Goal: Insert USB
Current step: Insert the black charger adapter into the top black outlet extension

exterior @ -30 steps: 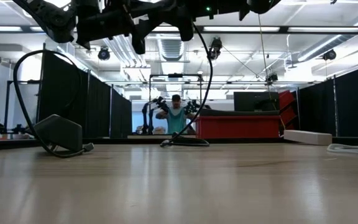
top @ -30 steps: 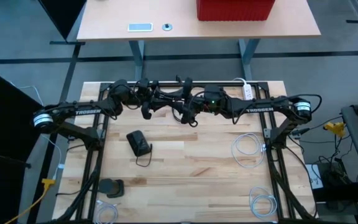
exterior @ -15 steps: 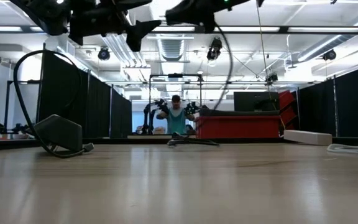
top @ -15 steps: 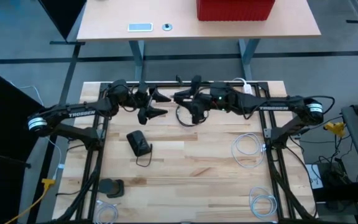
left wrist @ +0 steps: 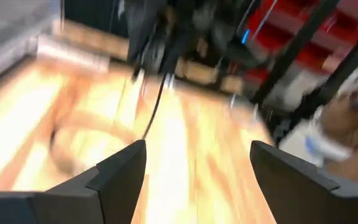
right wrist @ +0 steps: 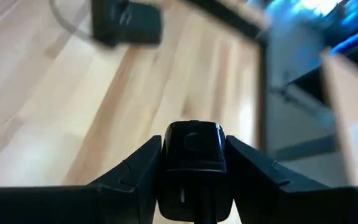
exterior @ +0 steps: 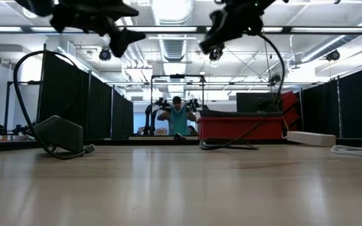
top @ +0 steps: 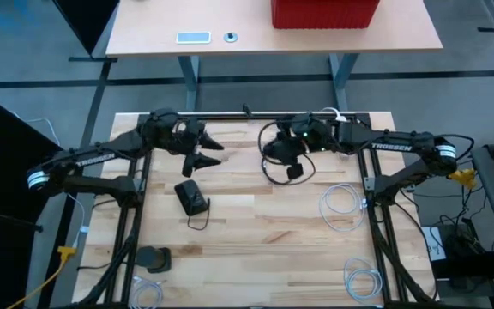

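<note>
My left gripper should slide the black box (top: 192, 197) toward the plug (right wrist: 196, 146) in my right gripper and steady it, as the box lies loose and away from the plug.
My right gripper (top: 293, 168) hovers above the far middle of the table, shut on the black plug (right wrist: 194, 158) of a black cable (top: 269, 146). The cable loops off the plug down to the tabletop (exterior: 228, 144). My left gripper (top: 209, 153) hangs open over the far left, nothing between its fingers (left wrist: 120, 177). A black box (top: 190, 197) with a short lead lies flat on the wood, nearer than both grippers. It also shows in the right wrist view (right wrist: 126, 22) and the low view (exterior: 60, 134). My right gripper pinches the plug's two side faces (right wrist: 166, 163) between its two fingers. The fingers slant down toward the table's left side. The plug is lifted clear of the table, and the cable trails slack from it.
A second black block (top: 153, 257) sits near the front left. White cable coils lie at the right (top: 341, 206) and front right (top: 363, 279). A white power strip (top: 341, 125) lies at the far right by the frame bar. A person (exterior: 178, 118) stands in the room beyond.
The two grippers were close together at the far middle and have drawn apart. My left gripper has opened and gone toward the table's left edge. My right gripper has carried the plug toward the right and near side, tipping downward. The cable loop has swung right with it.
</note>
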`<action>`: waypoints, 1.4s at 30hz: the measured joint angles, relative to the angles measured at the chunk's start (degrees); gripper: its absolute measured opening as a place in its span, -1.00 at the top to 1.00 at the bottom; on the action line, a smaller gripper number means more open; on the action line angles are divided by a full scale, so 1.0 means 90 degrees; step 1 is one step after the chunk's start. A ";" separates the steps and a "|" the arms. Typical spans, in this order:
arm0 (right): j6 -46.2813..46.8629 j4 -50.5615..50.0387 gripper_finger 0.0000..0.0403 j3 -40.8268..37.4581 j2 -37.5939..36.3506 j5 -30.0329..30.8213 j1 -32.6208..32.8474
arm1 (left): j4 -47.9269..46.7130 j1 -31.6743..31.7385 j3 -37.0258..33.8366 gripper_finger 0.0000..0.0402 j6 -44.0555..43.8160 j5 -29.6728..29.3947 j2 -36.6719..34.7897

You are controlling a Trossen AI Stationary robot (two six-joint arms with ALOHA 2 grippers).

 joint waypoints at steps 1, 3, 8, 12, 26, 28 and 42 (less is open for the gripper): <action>0.0109 -0.0082 0.28 -0.0059 0.0057 -0.0020 0.0010 | -0.0720 -0.0016 0.0190 -0.37 0.0119 -0.0275 -0.0002; 0.0256 -0.0153 0.28 -0.0190 0.0144 -0.0059 0.0038 | -0.2110 -0.0054 0.0548 -0.37 0.0214 -0.1053 -0.0002; 0.0297 0.0103 0.28 -0.0406 0.0194 -0.0134 0.0041 | -0.4833 -0.0123 0.0994 -0.37 -0.0466 -0.2595 0.0108; 0.0037 0.0631 0.28 -0.0513 0.0205 -0.0174 0.0037 | -0.5754 -0.0291 0.0704 -0.37 -0.1236 -0.2600 0.0123; -0.0266 0.1072 0.28 -0.0591 0.0205 -0.0355 0.0027 | -0.6064 -0.0765 -0.0671 -0.37 -0.2383 -0.2638 0.0178; -0.0211 0.1070 0.28 -0.0610 0.0205 -0.0355 0.0023 | -0.5965 -0.0765 -0.0882 -0.37 -0.2346 -0.2688 0.0178; -0.0076 0.1521 0.28 -0.0648 0.0293 -0.0446 0.0018 | -0.2287 -0.0767 -0.1437 -0.37 -0.0995 -0.2704 0.0719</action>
